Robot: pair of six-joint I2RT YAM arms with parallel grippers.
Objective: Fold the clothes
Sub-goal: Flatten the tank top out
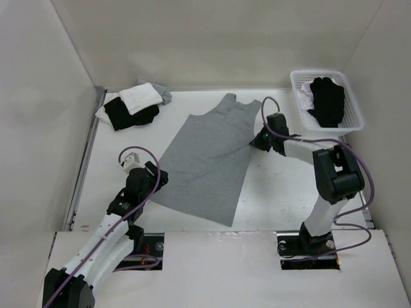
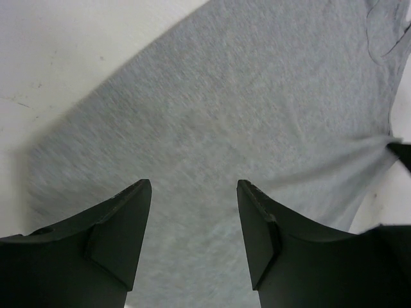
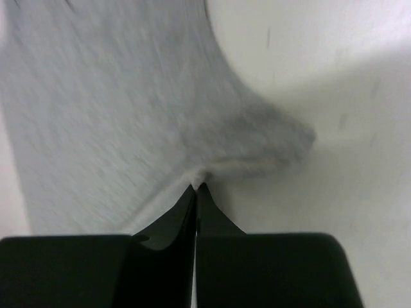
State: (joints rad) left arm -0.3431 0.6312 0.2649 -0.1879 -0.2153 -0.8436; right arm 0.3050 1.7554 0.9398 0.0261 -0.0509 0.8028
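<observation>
Next, I take the tank top's bottom corners with my left gripper and right gripper and stretch the tank top flat before folding, because a crease runs from the grey tank top's side.
The clothes, a heather-grey tank top, lie spread flat across the middle of the table, neck towards the back. My right gripper is at the top's right edge below the armhole. In the right wrist view its jaws are shut, with a pinch of grey fabric puckered at the tips. My left gripper hovers over the top's lower left edge. In the left wrist view it stands open above the grey cloth, with nothing between its fingers.
A white basket at the back right holds a black garment. A pile of black and white folded pieces lies at the back left. White walls close in the table on three sides.
</observation>
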